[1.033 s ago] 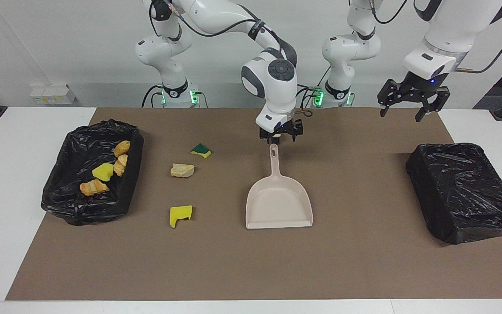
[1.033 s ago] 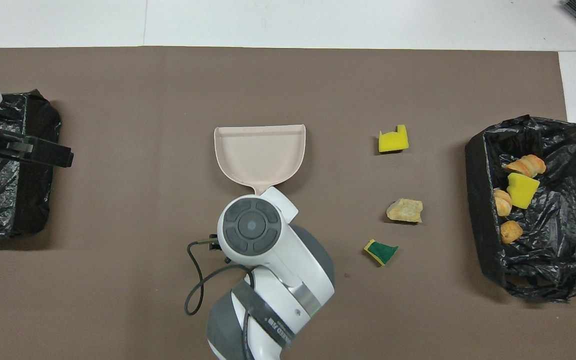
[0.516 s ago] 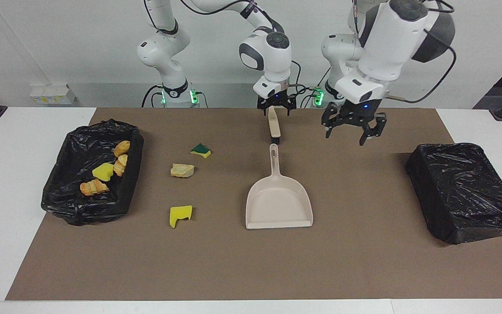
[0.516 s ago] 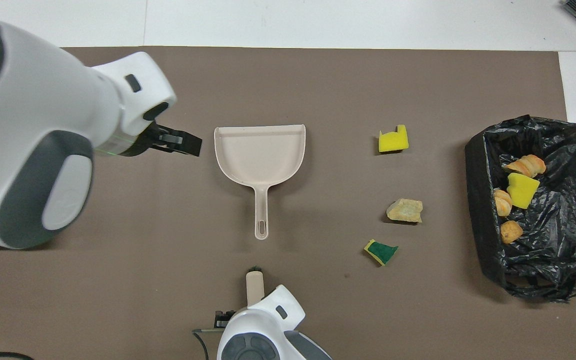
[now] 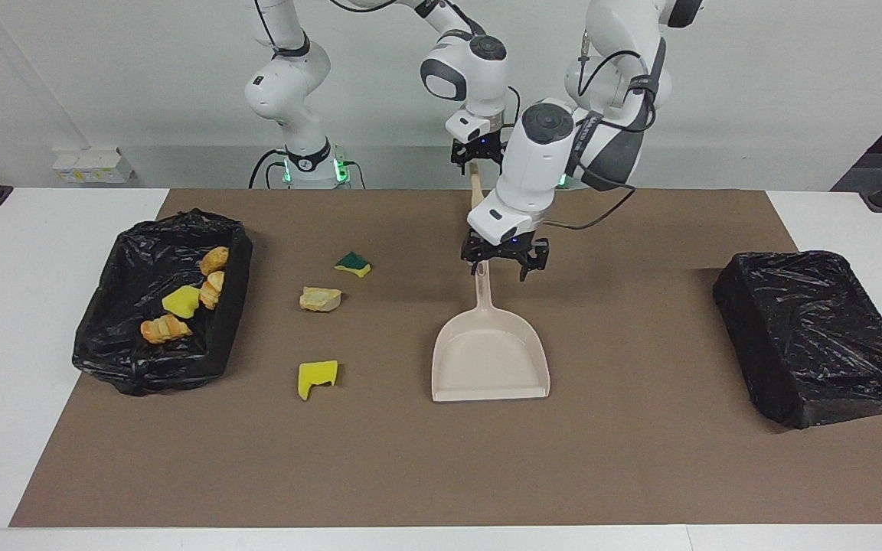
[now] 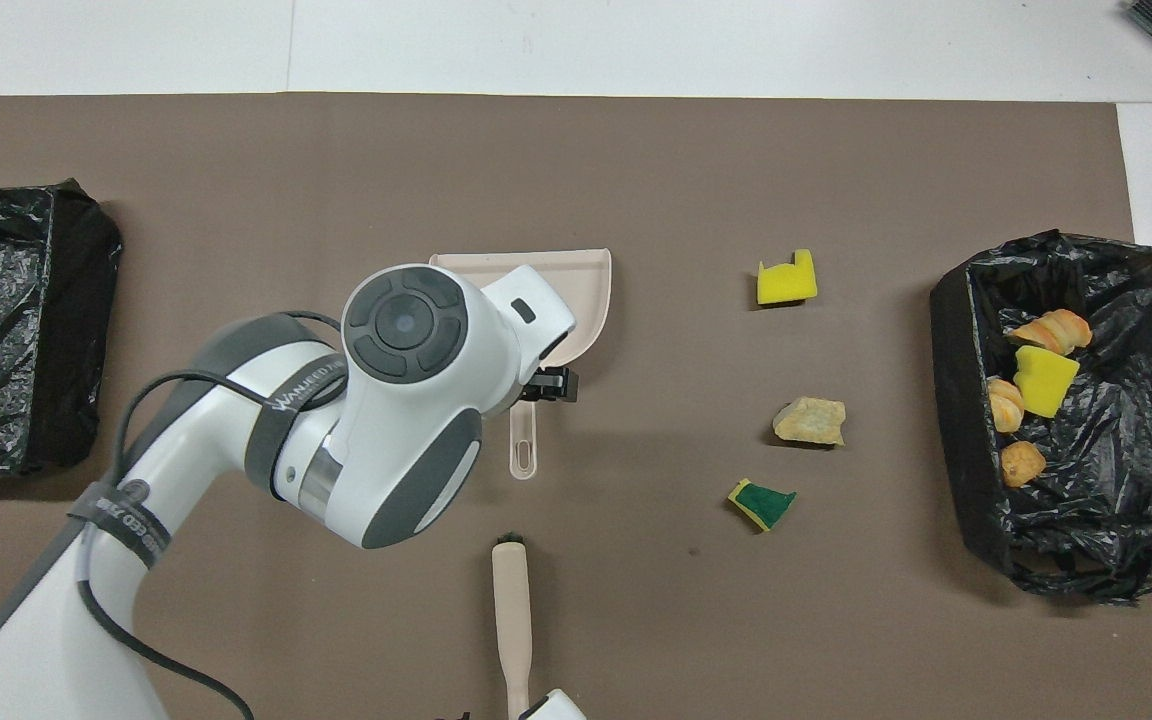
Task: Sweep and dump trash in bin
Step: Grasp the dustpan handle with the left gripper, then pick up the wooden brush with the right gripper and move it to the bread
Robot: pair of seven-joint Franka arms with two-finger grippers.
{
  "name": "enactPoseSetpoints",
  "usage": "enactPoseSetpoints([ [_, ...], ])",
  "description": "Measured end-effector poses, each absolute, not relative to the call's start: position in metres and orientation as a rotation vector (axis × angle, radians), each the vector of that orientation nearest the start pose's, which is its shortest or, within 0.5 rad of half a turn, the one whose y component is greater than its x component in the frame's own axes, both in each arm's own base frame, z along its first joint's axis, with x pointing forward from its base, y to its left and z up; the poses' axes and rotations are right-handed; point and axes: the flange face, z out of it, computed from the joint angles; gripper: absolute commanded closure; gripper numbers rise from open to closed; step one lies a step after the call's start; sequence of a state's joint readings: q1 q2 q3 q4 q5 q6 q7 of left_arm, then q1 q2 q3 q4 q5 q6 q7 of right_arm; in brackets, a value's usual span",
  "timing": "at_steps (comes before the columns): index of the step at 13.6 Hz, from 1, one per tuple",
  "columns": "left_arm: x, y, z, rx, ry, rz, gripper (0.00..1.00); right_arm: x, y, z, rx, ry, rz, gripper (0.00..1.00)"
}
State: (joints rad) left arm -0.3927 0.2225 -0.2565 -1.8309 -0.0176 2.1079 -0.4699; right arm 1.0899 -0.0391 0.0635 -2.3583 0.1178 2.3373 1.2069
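Note:
I expect the loose trash to slide off cleanly when I tip the dustpan, because the beige dustpan's smooth pan [image 6: 580, 292] goes to a straight front edge [image 6: 520, 256].
The beige dustpan [image 5: 491, 360] [image 6: 581, 285] lies flat mid-mat, its handle [image 5: 481, 295] pointing toward the robots. My left gripper [image 5: 502, 268] hangs open well above the handle's end, not touching it. Up in the air over the mat's robot-side edge, my right gripper [image 5: 475, 157] is open by the handle of the beige hand brush [image 5: 475, 191] [image 6: 511, 610], which lies on the mat. Three pieces of trash lie loose toward the right arm's end: a yellow sponge chunk [image 5: 317, 378] [image 6: 787, 280], a beige lump [image 5: 320, 298] [image 6: 811, 420] and a green-and-yellow sponge [image 5: 353, 264] [image 6: 762, 503].
A black-lined bin [image 5: 104, 360] [image 6: 956, 440] at the right arm's end holds several scraps. A second black-wrapped bin [image 5: 816, 337] [image 6: 6, 330] stands at the left arm's end. A brown mat [image 5: 640, 474] covers the white table.
The left arm swung from the black-wrapped bin's end to the dustpan handle and came down. The right gripper pulled back toward the robots and rose, leaving the brush.

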Motion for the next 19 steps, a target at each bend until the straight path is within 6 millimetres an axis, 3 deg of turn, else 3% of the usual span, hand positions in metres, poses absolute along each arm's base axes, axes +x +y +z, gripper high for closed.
enactPoseSetpoints([
  [1, 0.495, -0.371, 0.408, -3.221, 0.256, -0.012, 0.00, 0.199, 0.452, 0.340, -3.089, 0.211, 0.110, 0.33],
  [4, 0.490, -0.363, 0.379, -3.219, 0.223, -0.004, 0.00, 0.199, 0.449, 0.336, -3.091, 0.216, 0.110, 0.72],
  [5, 0.490, -0.362, 0.372, -3.222, 0.212, -0.008, 0.02, 0.199, 0.449, 0.336, -3.091, 0.215, 0.110, 0.90],
  [6, 0.490, -0.362, 0.369, -3.230, 0.205, -0.025, 0.03, 0.199, 0.449, 0.336, -3.091, 0.215, 0.110, 1.00],
  [10, 0.491, -0.364, 0.357, -3.237, 0.203, -0.029, 0.31, 0.201, 0.448, 0.336, -3.095, 0.212, 0.110, 1.00],
  [12, 0.491, -0.365, 0.351, -3.235, 0.202, -0.018, 0.44, 0.216, 0.435, 0.338, -3.126, 0.228, 0.136, 1.00],
  [14, 0.491, -0.365, 0.347, -3.233, 0.203, -0.009, 0.69, 0.245, 0.408, 0.353, -3.155, 0.198, 0.173, 1.00],
  [15, 0.491, -0.365, 0.346, -3.229, 0.208, -0.011, 0.73, 0.260, 0.389, 0.365, -3.165, 0.170, 0.194, 1.00],
  [17, 0.492, -0.363, 0.347, -3.151, 0.309, -0.083, 0.96, 0.285, 0.352, 0.390, -3.157, 0.113, 0.203, 1.00],
  [19, 0.494, -0.361, 0.346, -3.081, 0.385, -0.132, 1.00, 0.306, 0.311, 0.410, -3.144, 0.060, 0.203, 1.00],
])
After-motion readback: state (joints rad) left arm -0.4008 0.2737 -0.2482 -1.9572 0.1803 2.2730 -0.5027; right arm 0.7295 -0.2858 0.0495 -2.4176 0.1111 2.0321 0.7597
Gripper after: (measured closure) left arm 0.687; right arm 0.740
